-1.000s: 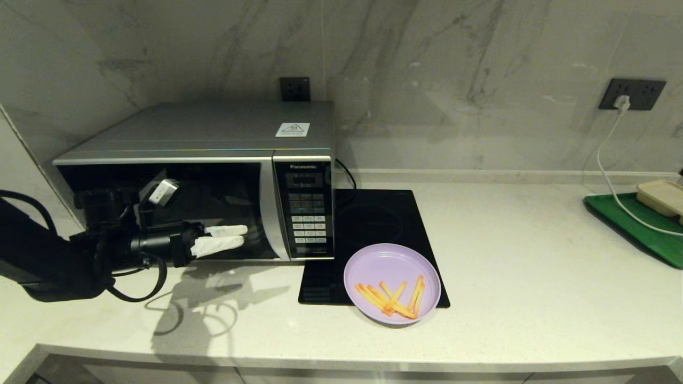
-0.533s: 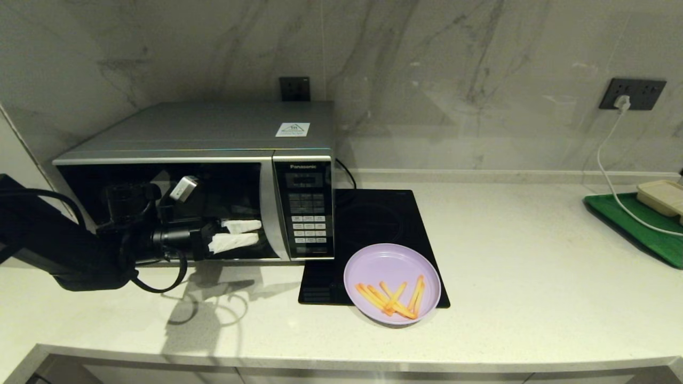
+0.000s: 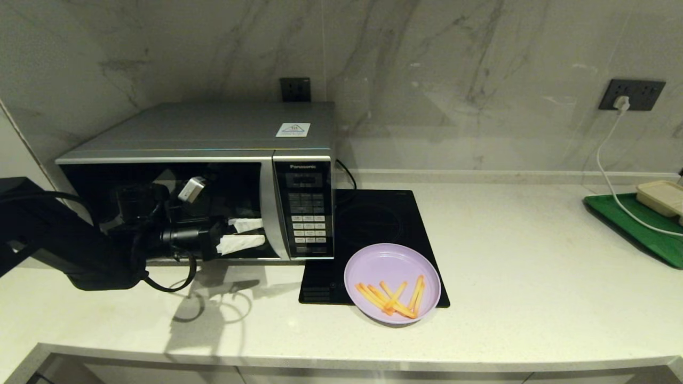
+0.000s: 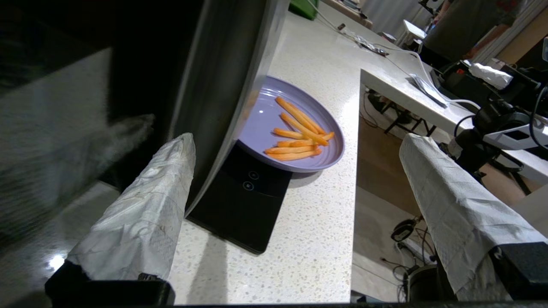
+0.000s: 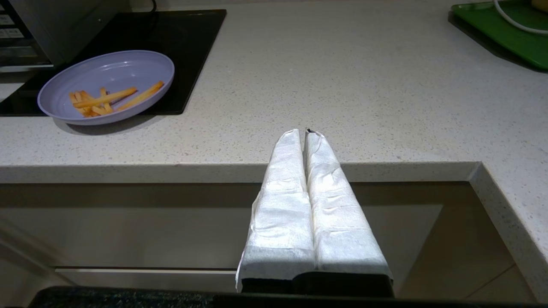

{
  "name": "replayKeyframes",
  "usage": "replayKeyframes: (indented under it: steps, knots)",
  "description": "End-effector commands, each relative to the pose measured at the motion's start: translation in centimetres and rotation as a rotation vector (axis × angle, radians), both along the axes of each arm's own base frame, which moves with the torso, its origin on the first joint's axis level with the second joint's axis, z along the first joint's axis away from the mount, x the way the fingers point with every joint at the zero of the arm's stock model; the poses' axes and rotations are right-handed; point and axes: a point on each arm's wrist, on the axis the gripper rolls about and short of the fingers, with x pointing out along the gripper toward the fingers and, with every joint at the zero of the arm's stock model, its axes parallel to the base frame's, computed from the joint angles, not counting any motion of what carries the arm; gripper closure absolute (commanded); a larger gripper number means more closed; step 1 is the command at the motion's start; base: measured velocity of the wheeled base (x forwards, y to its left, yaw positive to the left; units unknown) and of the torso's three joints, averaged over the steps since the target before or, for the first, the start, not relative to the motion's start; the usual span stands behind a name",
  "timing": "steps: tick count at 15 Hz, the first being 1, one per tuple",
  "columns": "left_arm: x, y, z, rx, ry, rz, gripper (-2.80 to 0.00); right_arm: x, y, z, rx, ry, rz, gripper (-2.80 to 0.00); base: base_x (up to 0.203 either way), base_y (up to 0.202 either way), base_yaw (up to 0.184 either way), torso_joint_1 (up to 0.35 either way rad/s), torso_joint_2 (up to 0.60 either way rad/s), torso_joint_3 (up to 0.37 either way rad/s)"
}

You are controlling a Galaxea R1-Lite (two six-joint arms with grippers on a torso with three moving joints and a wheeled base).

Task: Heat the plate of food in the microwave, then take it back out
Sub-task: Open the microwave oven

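Note:
My gripper will make the microwave door swing out sideways from its opposite edge when I pull, because the silver handle strip runs upright beside the keypad.
The silver microwave stands at the left of the counter with its dark glass door closed. My left gripper is open right in front of that door, its white-wrapped fingertips reaching the curved silver handle strip. In the left wrist view one finger is near the glass beside the strip, with a gap between them, and the left gripper holds nothing. The lilac plate with fries rests on the hob's front right corner. My right gripper is shut and empty, low before the counter edge.
A flat black induction hob lies right of the microwave. A green tray with a beige lidded box sits at the far right, with a white cable running down from a wall socket.
My left arm has moved right along the microwave door, bringing its open fingers a little closer to the handle strip. The plate and right gripper have not moved.

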Motion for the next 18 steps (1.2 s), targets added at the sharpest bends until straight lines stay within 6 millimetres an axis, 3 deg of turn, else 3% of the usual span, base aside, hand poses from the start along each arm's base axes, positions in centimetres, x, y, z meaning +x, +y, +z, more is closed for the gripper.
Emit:
replayKeyframes:
  steps: [1, 7, 10, 18]
  knots:
    - [-0.7, -1.0, 0.1, -0.002, 0.002, -0.035, -2.80, 0.0, 0.0, 0.0, 0.001, 0.000, -0.001, 0.00, 0.000, 0.000, 0.000, 0.000, 0.00, 0.000]
    - [-2.2, -3.3, 1.0, -0.006, 0.008, -0.105, -2.80, 0.0, 0.0, 0.0, 0.001, 0.000, -0.001, 0.00, 0.000, 0.000, 0.000, 0.000, 0.00, 0.000]
    - [-2.6, -3.3, 1.6, -0.010, 0.018, -0.106, -2.80, 0.0, 0.0, 0.0, 0.001, 0.000, 0.001, 0.00, 0.000, 0.000, 0.000, 0.000, 0.00, 0.000]
    - [-4.4, -1.9, 0.9, -0.019, 0.087, -0.092, -2.80, 0.0, 0.0, 0.0, 0.001, 0.000, -0.001, 0.00, 0.000, 0.000, 0.000, 0.000, 0.00, 0.000]
